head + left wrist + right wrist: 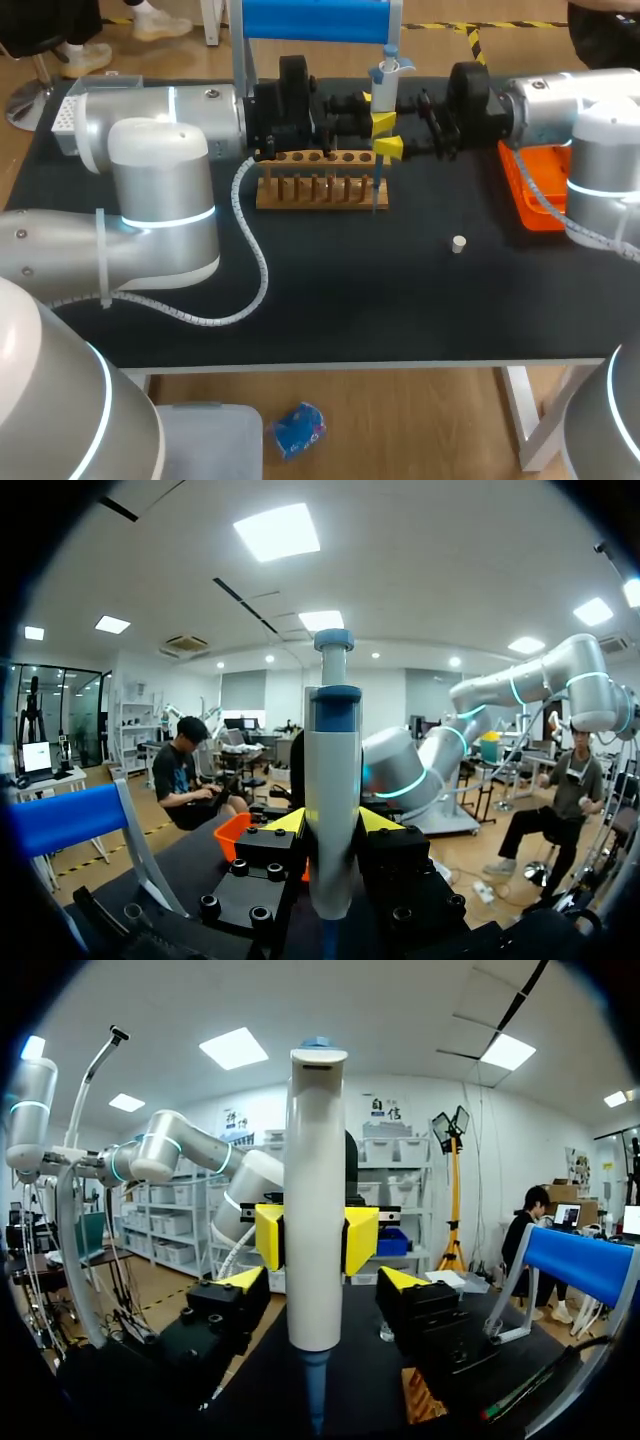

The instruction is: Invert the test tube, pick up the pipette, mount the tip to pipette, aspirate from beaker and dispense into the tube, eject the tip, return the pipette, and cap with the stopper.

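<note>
I can see a thin tip (375, 201) sticking out below the pipette's blue end (378, 172), so the tip will come loose and fall when I eject it over the orange tray.
A white pipette (385, 85) with a blue top stands upright above the right end of the wooden tube rack (320, 190). Its thin lower end reaches down in front of the rack. My left gripper (378, 128) comes in from the left and is shut on the pipette's body (332, 810). In the right wrist view its yellow fingertips (268, 1236) press the pipette (315, 1200) from both sides. My right gripper (320, 1282) faces it from the right, open, its tips a little off the pipette on either side. A small white stopper (458, 243) lies on the mat.
An orange tray (528, 190) sits at the right edge under my right arm. A blue stand (315, 18) rises behind the rack. My left arm's white cable (255, 270) loops over the mat left of the middle.
</note>
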`<state>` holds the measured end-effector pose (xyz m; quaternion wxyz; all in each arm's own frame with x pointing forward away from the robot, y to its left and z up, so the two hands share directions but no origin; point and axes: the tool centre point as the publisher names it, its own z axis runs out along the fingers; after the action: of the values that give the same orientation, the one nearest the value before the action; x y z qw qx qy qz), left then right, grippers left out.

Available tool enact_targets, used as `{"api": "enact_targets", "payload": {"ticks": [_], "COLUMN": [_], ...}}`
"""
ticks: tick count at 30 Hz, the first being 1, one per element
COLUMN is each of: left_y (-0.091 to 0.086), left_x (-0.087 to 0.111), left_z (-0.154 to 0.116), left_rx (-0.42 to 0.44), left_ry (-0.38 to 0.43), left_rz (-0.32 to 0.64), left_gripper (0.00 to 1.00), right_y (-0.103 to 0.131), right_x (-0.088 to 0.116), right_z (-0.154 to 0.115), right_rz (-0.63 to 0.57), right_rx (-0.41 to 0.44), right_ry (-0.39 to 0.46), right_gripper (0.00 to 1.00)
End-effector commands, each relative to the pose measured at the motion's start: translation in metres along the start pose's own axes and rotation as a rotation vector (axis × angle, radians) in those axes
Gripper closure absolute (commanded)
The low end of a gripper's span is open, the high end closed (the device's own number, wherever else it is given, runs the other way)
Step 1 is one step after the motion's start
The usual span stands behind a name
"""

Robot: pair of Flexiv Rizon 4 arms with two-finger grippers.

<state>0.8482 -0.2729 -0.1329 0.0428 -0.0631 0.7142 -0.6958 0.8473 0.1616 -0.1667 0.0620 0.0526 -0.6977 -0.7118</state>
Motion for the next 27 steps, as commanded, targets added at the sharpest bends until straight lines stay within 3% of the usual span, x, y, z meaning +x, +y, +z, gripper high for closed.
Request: {"api": "enact_targets", "payload": {"ticks": [1,9,12,16,24,25,26,27], "left_y": [0.0006,0.0006,0.0006,0.0006,0.0,-0.0011,-0.002,-0.003], "left_x": [0.0005,0.0005,0.0005,0.0005,0.0009,0.0011,0.0012,0.0011], "left_z": [0.002,0.002,0.002,0.002,0.0018,0.0015,0.0013,0.0009], "left_rx": [0.004,0.004,0.004,0.004,0.012,0.025,0.027,0.022], "left_ry": [-0.006,-0.006,-0.006,-0.006,-0.008,-0.009,-0.007,-0.009], "left_rz": [0.001,0.001,0.001,0.001,0.004,0.004,0.004,0.011], "left_gripper": [1.0,1.0,1.0,1.0,1.0,0.58,0.0,0.0], "right_y": [0.0006,0.0001,-0.0008,-0.0016,-0.0018,-0.0018,-0.0019,-0.0019], "right_x": [-0.002,-0.002,-0.0019,-0.0018,-0.0017,-0.0017,-0.0017,-0.0018], "right_z": [0.0006,0.003,0.0034,0.0037,0.0033,0.0032,0.0031,0.0029], "right_rz": [0.0,0.004,0.009,0.012,0.012,0.013,0.013,0.013], "right_rx": [0.001,0.002,0.003,0.004,0.006,0.007,0.007,0.007], "right_ry": [0.006,0.015,0.018,0.019,0.018,0.018,0.018,0.017], "right_gripper": [0.48,0.59,0.72,1.0,1.0,1.0,1.0,1.0]}}
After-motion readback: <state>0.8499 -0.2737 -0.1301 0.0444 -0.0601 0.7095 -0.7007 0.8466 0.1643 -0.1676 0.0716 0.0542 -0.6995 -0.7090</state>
